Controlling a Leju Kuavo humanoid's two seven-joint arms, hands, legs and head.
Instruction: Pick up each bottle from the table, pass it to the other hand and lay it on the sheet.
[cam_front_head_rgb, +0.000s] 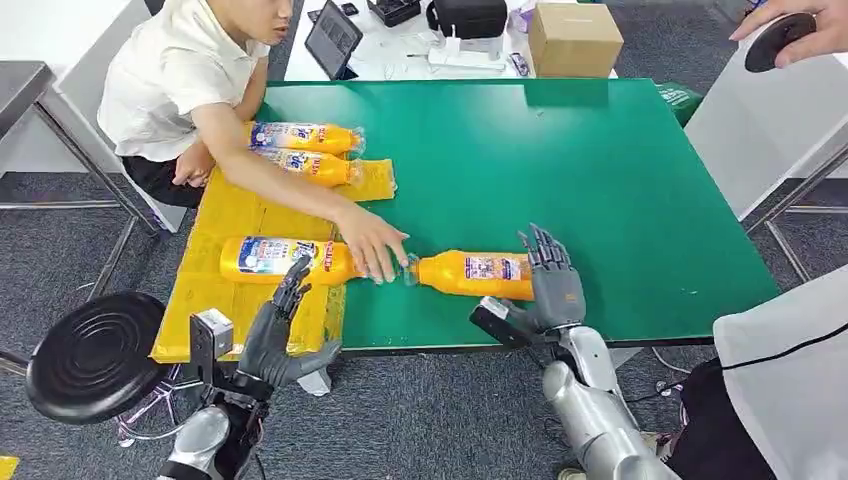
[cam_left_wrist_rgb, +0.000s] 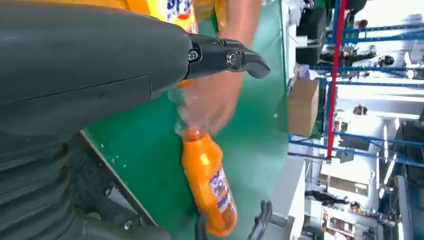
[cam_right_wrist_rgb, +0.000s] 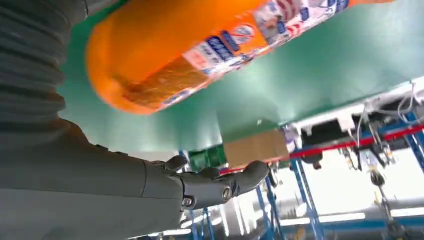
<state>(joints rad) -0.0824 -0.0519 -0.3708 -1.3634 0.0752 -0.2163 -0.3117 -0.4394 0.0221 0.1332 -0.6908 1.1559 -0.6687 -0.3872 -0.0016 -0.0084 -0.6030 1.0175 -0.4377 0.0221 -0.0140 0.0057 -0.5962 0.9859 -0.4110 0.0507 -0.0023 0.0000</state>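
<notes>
The orange bottle (cam_front_head_rgb: 474, 274) has its small back label (cam_front_head_rgb: 493, 268) in view, so the robot should expect to find the big front label, hidden underneath, when it turns the bottle over.
An orange bottle (cam_front_head_rgb: 470, 272) lies on its side on the green table (cam_front_head_rgb: 600, 180), cap pointing toward the yellow sheet (cam_front_head_rgb: 235, 210). A person's hand (cam_front_head_rgb: 372, 245) covers its cap end. My right hand (cam_front_head_rgb: 550, 285) is open, fingers straight, against the bottle's base end. In the right wrist view the bottle (cam_right_wrist_rgb: 200, 45) lies close over the palm of that hand (cam_right_wrist_rgb: 150, 185), with the fingers not wrapped around it. My left hand (cam_front_head_rgb: 280, 335) hovers open at the sheet's front edge, just in front of another bottle (cam_front_head_rgb: 275, 258) lying on the sheet. Two more bottles (cam_front_head_rgb: 305, 150) lie at the sheet's back.
The person sits at the table's left side, arm stretched across the sheet. A black round stool (cam_front_head_rgb: 95, 355) stands left of my left arm. A cardboard box (cam_front_head_rgb: 573, 38) and a tablet (cam_front_head_rgb: 333, 38) sit on the white desk behind. Another person stands at the right.
</notes>
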